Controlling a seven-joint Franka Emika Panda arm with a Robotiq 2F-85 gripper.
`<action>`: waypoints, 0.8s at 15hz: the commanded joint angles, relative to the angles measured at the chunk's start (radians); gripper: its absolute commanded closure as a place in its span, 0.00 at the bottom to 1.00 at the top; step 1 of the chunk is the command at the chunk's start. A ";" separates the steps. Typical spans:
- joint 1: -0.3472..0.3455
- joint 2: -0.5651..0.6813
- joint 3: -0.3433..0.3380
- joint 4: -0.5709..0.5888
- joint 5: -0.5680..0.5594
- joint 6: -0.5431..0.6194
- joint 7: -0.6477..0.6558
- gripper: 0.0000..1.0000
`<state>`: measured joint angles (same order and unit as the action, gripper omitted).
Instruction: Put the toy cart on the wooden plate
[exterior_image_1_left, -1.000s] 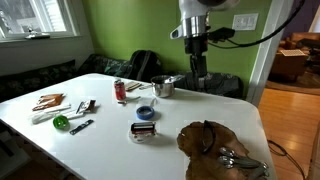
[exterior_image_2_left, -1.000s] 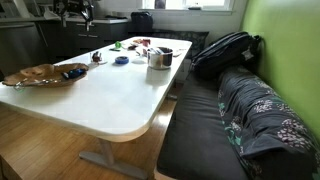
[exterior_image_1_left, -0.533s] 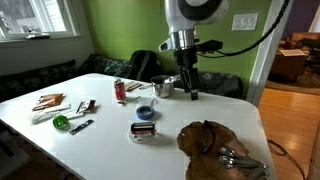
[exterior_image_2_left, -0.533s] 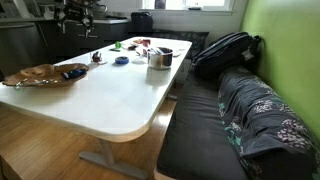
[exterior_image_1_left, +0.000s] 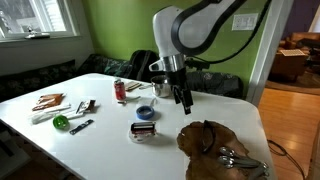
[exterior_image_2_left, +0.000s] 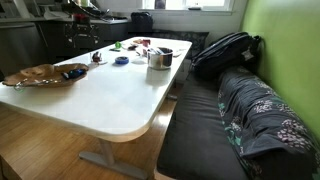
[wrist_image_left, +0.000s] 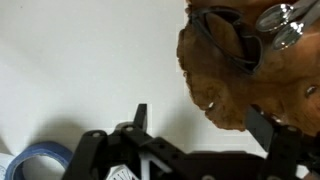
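I should keep moving my open gripper down toward the cart (exterior_image_1_left: 143, 130) until its fingers are on both sides of it, because the toy cart stands clear of the little blue roll of tape.
The toy cart (exterior_image_1_left: 143, 130) is a small dark boxy toy with pale parts, standing on the white table in front of the little blue roll of tape (exterior_image_1_left: 146, 112). It also shows in an exterior view (exterior_image_2_left: 97, 58). The wooden plate (exterior_image_1_left: 205, 145) is large, dark brown and lobed, at the table's near right end; it also shows in an exterior view (exterior_image_2_left: 35, 75) and fills the upper right of the wrist view (wrist_image_left: 235, 85). My gripper (exterior_image_1_left: 183, 96) hangs open and empty above the table, between the tape and the plate. In the wrist view its fingers (wrist_image_left: 203, 122) are spread. The cart is out of the wrist view.
A metal pot (exterior_image_1_left: 163, 87) and a red can (exterior_image_1_left: 120, 91) stand behind the tape. Small tools and a green object (exterior_image_1_left: 61, 122) lie at the left. Glasses and a shiny metal item (exterior_image_1_left: 238, 158) lie on the plate. A dark bench with a backpack (exterior_image_2_left: 225, 50) runs along the table.
The arm has swung down and toward the table. The gripper dropped from right of the pot to above the table between the tape and the plate. Nothing on the table moved.
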<state>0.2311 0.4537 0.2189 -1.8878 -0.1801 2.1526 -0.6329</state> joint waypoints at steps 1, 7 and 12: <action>0.056 0.129 -0.007 0.121 -0.167 0.035 0.003 0.00; 0.065 0.157 0.006 0.165 -0.195 0.137 0.055 0.00; 0.084 0.190 -0.019 0.184 -0.178 0.216 0.206 0.00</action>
<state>0.3000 0.6087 0.2170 -1.7270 -0.3627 2.3024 -0.5607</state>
